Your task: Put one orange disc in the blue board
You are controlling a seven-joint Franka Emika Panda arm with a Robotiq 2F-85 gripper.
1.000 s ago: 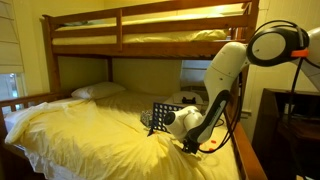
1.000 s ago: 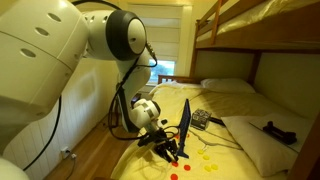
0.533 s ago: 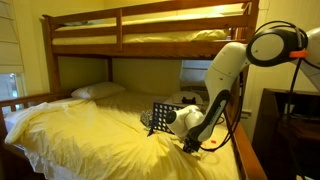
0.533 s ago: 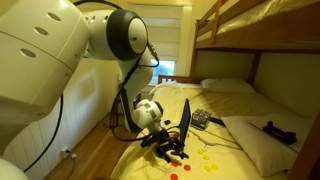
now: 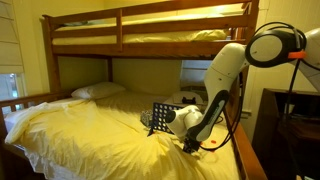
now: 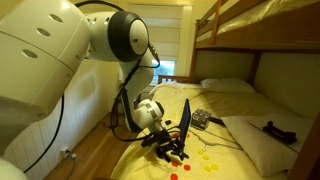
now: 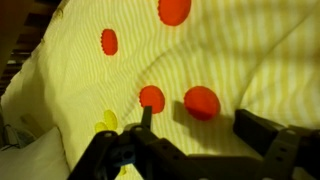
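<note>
Next, my gripper moves in until its fingers are on both sides of the disc's middle before it closes, because the orange disc [image 7: 202, 103] is lying flat mostly ahead of its open fingers.
In the wrist view my gripper [image 7: 198, 122] is open, low over the yellow striped bedsheet. An orange disc [image 7: 201, 102] lies flat on the sheet just beyond the gap between the fingers, touched by neither. A second orange disc [image 7: 151, 97] sits by the left fingertip [image 7: 147, 114]. Two more orange discs [image 7: 174, 10] [image 7: 109, 41] lie farther off. The blue board [image 5: 163, 114] [image 6: 186, 122] stands upright on the bed in both exterior views, with my gripper [image 6: 170, 150] low beside its foot.
A yellow disc [image 7: 106, 122] lies at the left of the wrist view. A dark remote-like object [image 6: 279, 131] rests on the pillow side of the bed. The bunk frame's wooden posts [image 5: 50, 65] and upper bunk rail [image 5: 150, 22] enclose the bed. A dark cabinet [image 5: 290, 125] stands beside it.
In an exterior view the gripper has opened wider beside the board's foot. The discs and the board have not moved.
</note>
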